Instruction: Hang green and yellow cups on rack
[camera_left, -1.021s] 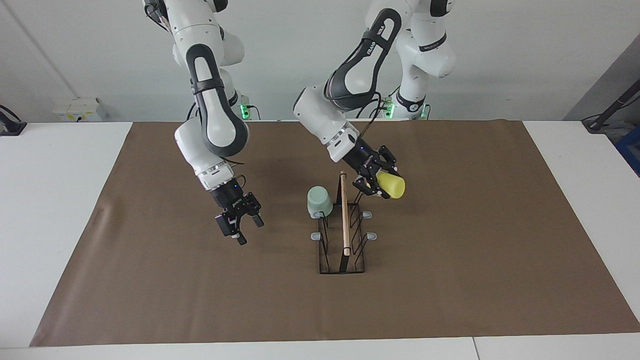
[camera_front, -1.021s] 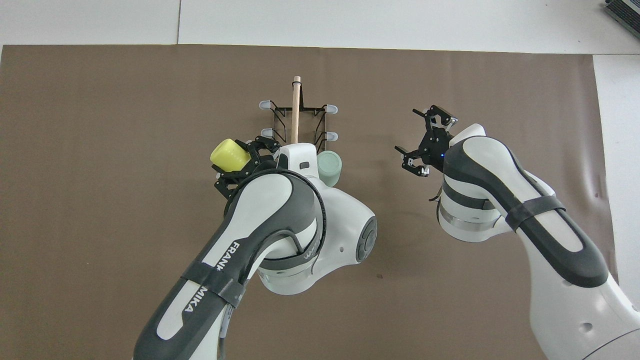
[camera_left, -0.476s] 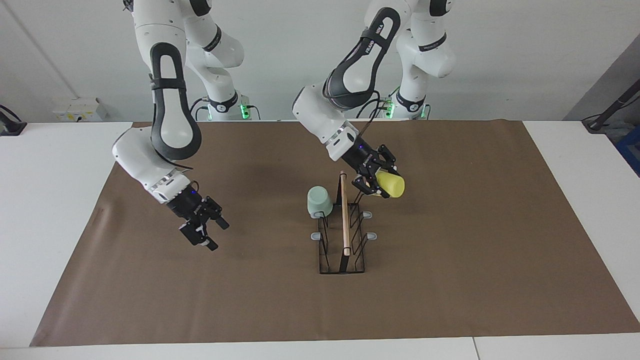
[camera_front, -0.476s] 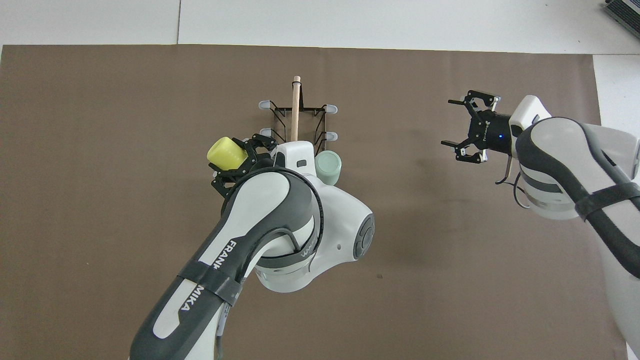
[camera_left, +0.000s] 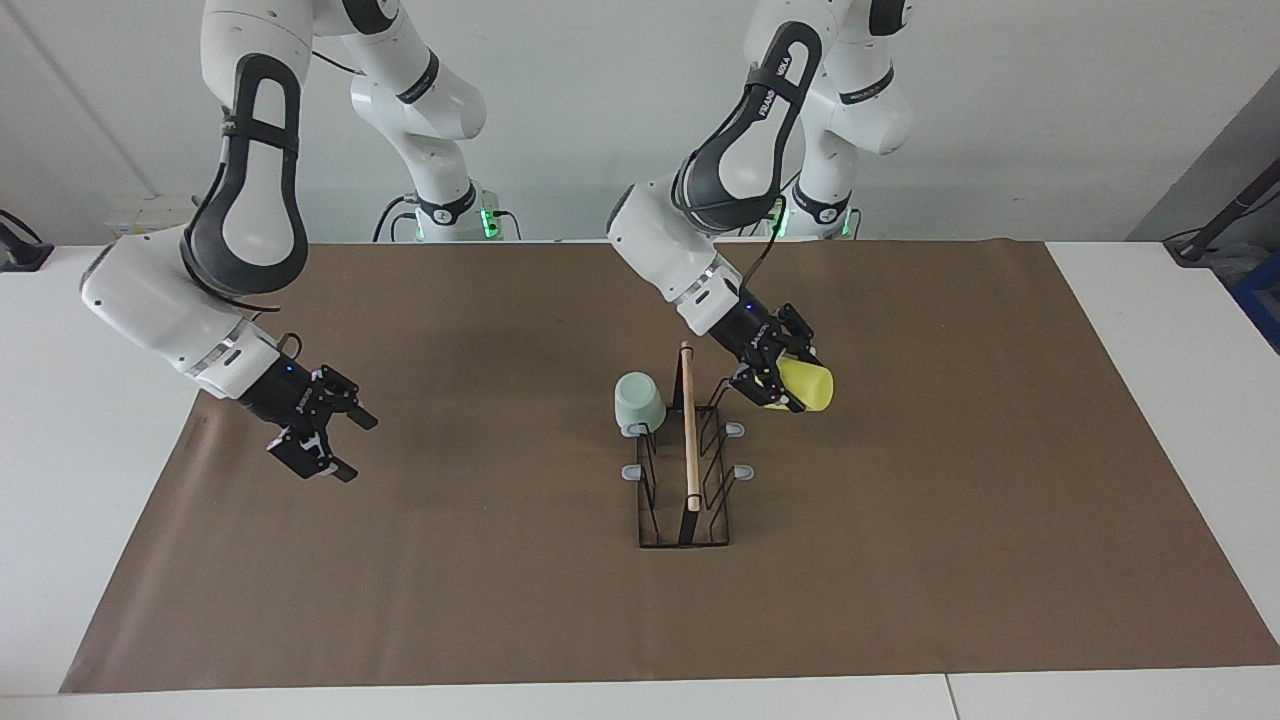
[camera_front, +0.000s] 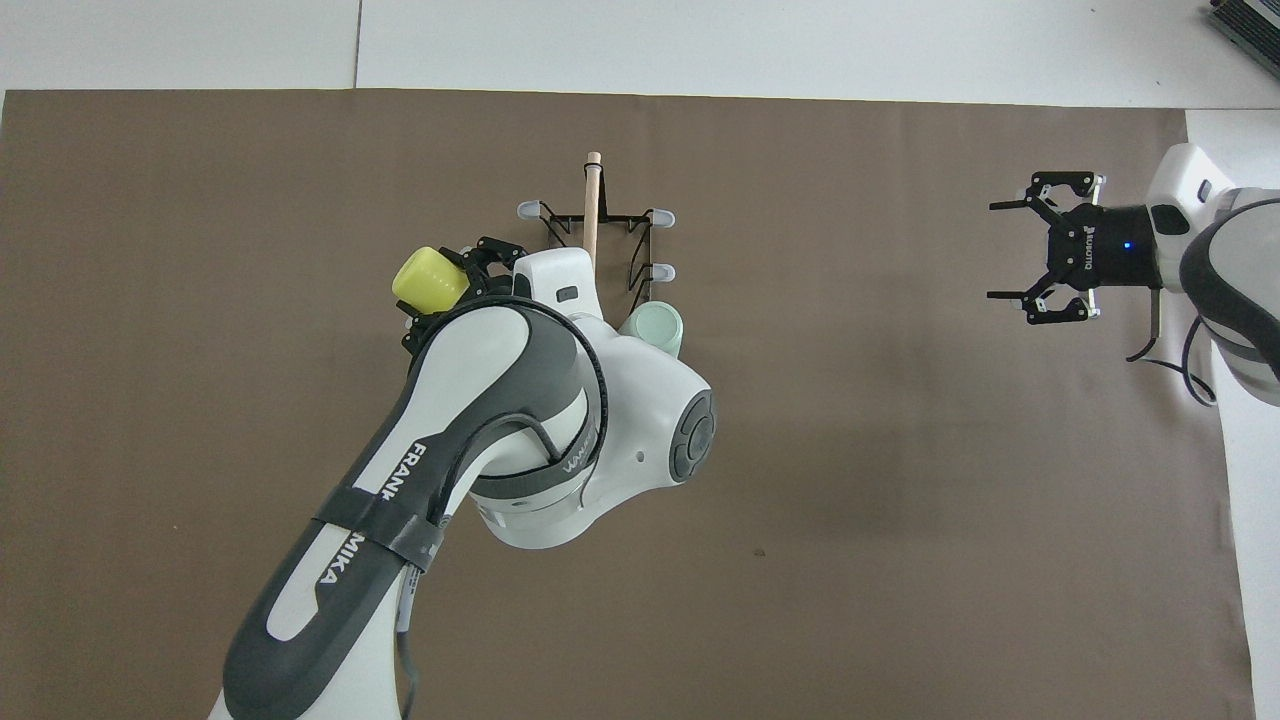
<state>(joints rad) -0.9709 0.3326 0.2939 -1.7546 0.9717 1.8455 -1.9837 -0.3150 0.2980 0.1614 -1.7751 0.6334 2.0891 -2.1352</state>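
Observation:
My left gripper is moving the yellow cup, and the yellow cup's opening (camera_left: 786, 382) faces the free peg (camera_left: 725, 385) across from the green cup. The gripper should keep bringing the yellow cup there until the peg is inside it.
The black wire rack (camera_left: 690, 500) with a wooden rod handle (camera_left: 688, 430) stands mid-mat. The pale green cup (camera_left: 638, 400) hangs upside down on the rack's prong nearest the robots, on the right arm's side; from above the green cup (camera_front: 660, 328) is partly covered by the left arm. My left gripper (camera_left: 785, 385) is shut on the yellow cup (camera_left: 812, 386), held on its side just off the rack on the left arm's side. Overhead, the yellow cup (camera_front: 428, 279) and left gripper (camera_front: 455, 300) sit beside the rack (camera_front: 595, 225). My right gripper (camera_left: 352, 448) is open and holds nothing.
A brown mat (camera_left: 900, 600) covers the white table (camera_left: 90, 420). Grey-tipped bare prongs (camera_left: 742, 471) stick out on both sides of the rack. The right gripper (camera_front: 995, 250) hovers over the mat near the right arm's end of the table.
The right arm has swung away from the rack toward its own end of the table, gripper still open. The left gripper has shifted the yellow cup slightly outward beside the rack.

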